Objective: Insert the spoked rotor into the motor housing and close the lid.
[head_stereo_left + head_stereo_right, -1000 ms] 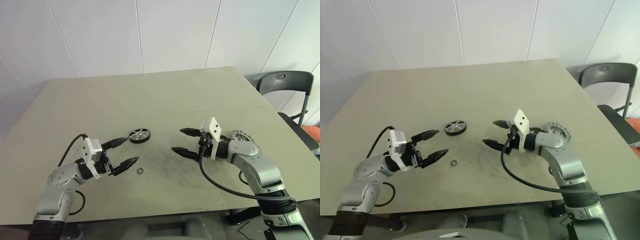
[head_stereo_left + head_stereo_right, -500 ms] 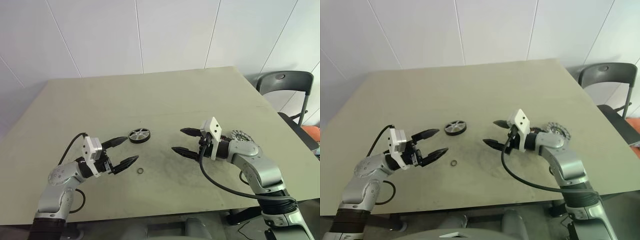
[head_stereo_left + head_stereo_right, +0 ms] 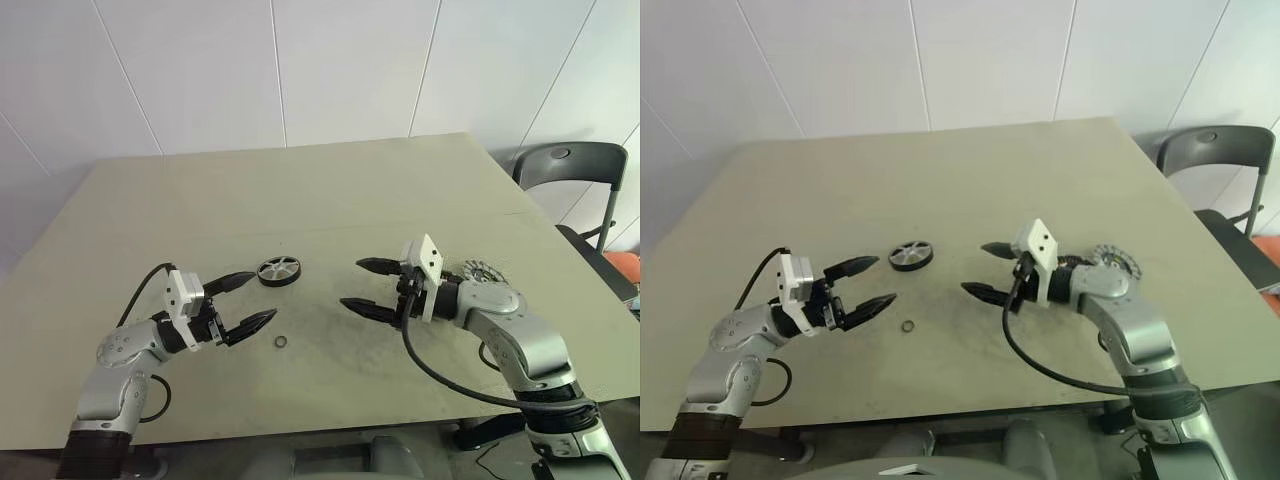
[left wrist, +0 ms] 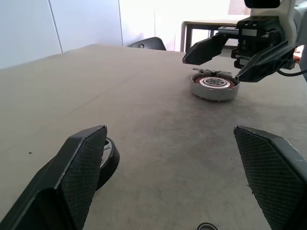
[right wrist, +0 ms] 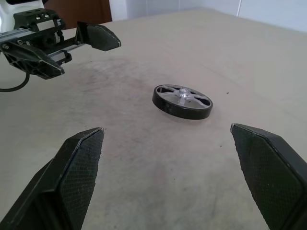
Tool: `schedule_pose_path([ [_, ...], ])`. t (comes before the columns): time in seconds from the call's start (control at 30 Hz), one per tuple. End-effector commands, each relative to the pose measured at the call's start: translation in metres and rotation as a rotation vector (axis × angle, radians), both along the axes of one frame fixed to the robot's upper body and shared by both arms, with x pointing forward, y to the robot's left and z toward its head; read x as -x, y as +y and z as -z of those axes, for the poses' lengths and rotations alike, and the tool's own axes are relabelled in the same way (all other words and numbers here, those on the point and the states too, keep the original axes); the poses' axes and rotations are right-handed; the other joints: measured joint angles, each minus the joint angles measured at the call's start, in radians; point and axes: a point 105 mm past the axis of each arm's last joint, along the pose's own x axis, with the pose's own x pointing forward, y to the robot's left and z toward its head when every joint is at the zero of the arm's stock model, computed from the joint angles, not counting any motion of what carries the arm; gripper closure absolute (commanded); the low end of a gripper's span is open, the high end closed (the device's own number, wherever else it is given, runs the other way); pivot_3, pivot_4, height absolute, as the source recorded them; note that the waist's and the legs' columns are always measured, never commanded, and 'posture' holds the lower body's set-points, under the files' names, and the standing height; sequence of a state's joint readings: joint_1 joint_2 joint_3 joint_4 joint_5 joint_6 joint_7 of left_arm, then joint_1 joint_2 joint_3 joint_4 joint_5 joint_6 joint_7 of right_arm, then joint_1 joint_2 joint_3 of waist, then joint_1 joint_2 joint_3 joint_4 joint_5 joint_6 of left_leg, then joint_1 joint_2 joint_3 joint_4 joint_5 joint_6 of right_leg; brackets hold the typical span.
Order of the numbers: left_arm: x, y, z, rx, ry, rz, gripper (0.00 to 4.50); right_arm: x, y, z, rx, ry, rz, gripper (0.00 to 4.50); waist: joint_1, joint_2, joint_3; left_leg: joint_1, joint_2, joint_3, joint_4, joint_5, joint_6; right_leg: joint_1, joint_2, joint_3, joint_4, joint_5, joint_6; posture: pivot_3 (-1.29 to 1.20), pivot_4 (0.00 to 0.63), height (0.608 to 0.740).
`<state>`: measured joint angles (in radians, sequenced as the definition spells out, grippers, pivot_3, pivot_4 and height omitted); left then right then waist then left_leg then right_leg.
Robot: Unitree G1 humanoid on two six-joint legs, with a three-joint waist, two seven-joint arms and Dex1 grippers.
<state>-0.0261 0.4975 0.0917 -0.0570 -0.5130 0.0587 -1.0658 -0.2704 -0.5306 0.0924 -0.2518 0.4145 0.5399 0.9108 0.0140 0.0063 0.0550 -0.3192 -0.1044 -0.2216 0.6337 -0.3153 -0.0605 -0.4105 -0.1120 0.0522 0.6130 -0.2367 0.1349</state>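
I expect the open lid [image 3: 484,272], joined at its edge, to come along when I carry the motor housing, as silver ribs lie spread flat behind my right gripper.
The spoked rotor [image 3: 279,269], with its dark rim and silver spokes, lies flat on the table between the two arms; the right wrist view also shows the rotor [image 5: 182,101]. My left gripper [image 3: 258,298] hovers open and empty just left of it, pointing right. My right gripper [image 3: 352,283] is open and empty too, a short way right of the rotor, pointing left. The motor housing [image 4: 214,86], with copper windings inside, stands behind the right gripper, and my right forearm partly covers the housing [image 3: 480,271]. The lid is hidden.
A tiny dark ring [image 3: 282,342] lies on the beige table [image 3: 300,190] just in front of the left gripper's fingertips. A grey chair [image 3: 565,165] stands past the table's right edge. White wall panels rise behind the table.
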Motion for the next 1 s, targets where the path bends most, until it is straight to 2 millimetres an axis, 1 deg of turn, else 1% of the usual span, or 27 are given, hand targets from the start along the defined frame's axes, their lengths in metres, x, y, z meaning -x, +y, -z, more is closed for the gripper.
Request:
schedule_pose_path([
  [0.03, -0.002, 0.001, -0.01, 0.005, -0.043, 0.01, 0.0, 0.003, 0.001, -0.013, -0.014, -0.044, -0.014, 0.02, 0.0, 0.0, 0.0, 0.0, 0.0, 0.0, 0.0, 0.0, 0.0, 0.0, 0.0, 0.0, 0.0, 0.0, 0.0, 0.0, 0.0, 0.74],
  [0.23, -0.003, -0.001, -0.01, 0.007, -0.04, 0.022, 0.0, 0.001, -0.007, -0.019, 0.015, -0.064, 0.019, 0.02, 0.0, 0.0, 0.0, 0.0, 0.0, 0.0, 0.0, 0.0, 0.0, 0.0, 0.0, 0.0, 0.0, 0.0, 0.0, 0.0, 0.0, 0.74],
  [0.4, -0.005, -0.009, -0.008, 0.019, -0.034, 0.046, 0.0, 0.001, -0.027, -0.03, 0.071, -0.061, 0.054, 0.02, 0.003, 0.0, 0.0, 0.0, 0.0, 0.0, 0.001, 0.0, 0.0, 0.0, 0.0, 0.0, 0.0, 0.0, 0.0, 0.0, 0.0, 0.74],
  [0.5, -0.004, -0.017, -0.005, 0.034, -0.027, 0.069, 0.0, 0.008, -0.042, -0.037, 0.106, -0.034, 0.049, 0.02, 0.002, -0.001, 0.0, 0.0, 0.0, 0.0, 0.001, 0.0, 0.0, 0.001, 0.0, 0.0, 0.0, 0.0, 0.0, 0.0, 0.0, 0.74],
  [0.63, -0.003, -0.029, 0.001, 0.048, -0.013, 0.093, 0.0, 0.016, -0.066, -0.041, 0.189, 0.019, 0.059, 0.02, 0.002, -0.001, 0.0, -0.001, 0.0, 0.001, 0.001, 0.0, 0.001, 0.001, -0.001, 0.0, -0.001, 0.0, 0.0, 0.0, 0.0, 0.74],
  [0.7, -0.002, -0.034, 0.004, 0.052, -0.007, 0.101, 0.0, 0.02, -0.08, -0.038, 0.267, 0.059, 0.066, 0.02, 0.001, -0.001, 0.0, -0.001, 0.0, 0.001, 0.002, 0.0, 0.001, 0.001, -0.001, 0.0, -0.001, 0.0, 0.001, 0.0, 0.0, 0.74],
  [0.8, -0.001, -0.039, 0.006, 0.054, -0.004, 0.108, 0.0, 0.024, -0.096, -0.032, 0.367, 0.115, 0.081, 0.02, 0.001, -0.002, 0.0, -0.001, 0.0, 0.002, 0.003, -0.001, 0.001, 0.001, 0.0, 0.0, -0.001, 0.0, 0.002, 0.0, 0.0, 0.74],
  [0.93, 0.001, -0.044, 0.01, 0.053, 0.001, 0.123, 0.0, 0.03, -0.105, -0.022, 0.456, 0.174, 0.079, 0.02, 0.002, -0.002, 0.0, -0.001, 0.0, 0.003, 0.006, -0.001, 0.002, 0.002, -0.001, 0.0, -0.001, -0.002, 0.004, 0.0, 0.0, 0.74],
  [1.0, 0.001, -0.044, 0.012, 0.052, 0.002, 0.124, 0.0, 0.028, -0.109, -0.016, 0.503, 0.175, 0.099, 0.02, 0.002, -0.002, 0.0, -0.002, 0.0, 0.003, 0.009, -0.002, 0.003, 0.002, -0.001, 0.0, -0.001, -0.001, 0.005, 0.0, 0.0, 0.74],
])
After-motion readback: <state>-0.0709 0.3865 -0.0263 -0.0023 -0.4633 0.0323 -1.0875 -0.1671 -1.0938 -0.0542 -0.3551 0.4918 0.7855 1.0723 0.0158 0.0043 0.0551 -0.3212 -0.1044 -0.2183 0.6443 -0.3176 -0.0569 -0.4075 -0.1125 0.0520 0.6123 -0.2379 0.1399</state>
